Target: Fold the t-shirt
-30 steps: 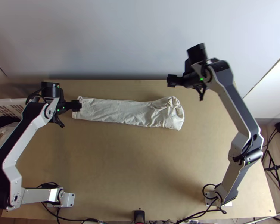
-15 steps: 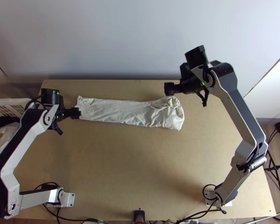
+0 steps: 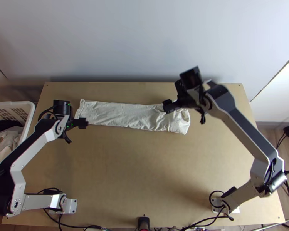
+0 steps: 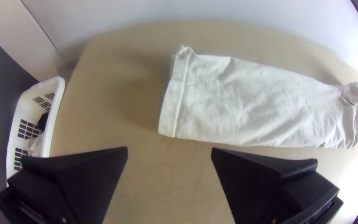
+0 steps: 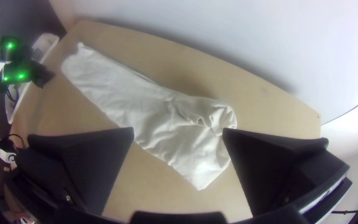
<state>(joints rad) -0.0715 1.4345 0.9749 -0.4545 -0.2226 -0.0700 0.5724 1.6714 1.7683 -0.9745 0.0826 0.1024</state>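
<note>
The t-shirt's strip (image 3: 123, 115) is limp and wrinkled, so the t-shirt should fold in two while its bunched end stays in place when I carry the cream t-shirt's hemmed end (image 3: 82, 108) across.
In the top view my left gripper (image 3: 83, 123) is over the front left corner of the cream t-shirt (image 3: 125, 115), and my right gripper (image 3: 169, 106) hangs above its bunched right end. The cloth lies as a long narrow folded strip across the table's back part. In the left wrist view my left gripper (image 4: 169, 151) is open, nothing between its fingers, and the shirt (image 4: 245, 103) shows a straight hemmed end. In the right wrist view my right gripper (image 5: 178, 132) stands open above the shirt (image 5: 146, 103), whose crumpled end lies between and beyond the fingers.
A white laundry basket (image 3: 27, 123) with cloth inside stands beyond the table's left edge. The light wooden table (image 3: 144, 165) stretches bare in front of the shirt, and a pale wall (image 3: 144, 38) rises behind it.
My right gripper has moved left and toward the table's near edge, now above the shirt's bunched end. The left one has come nearer the front edge and slightly right. The shirt lies as before.
</note>
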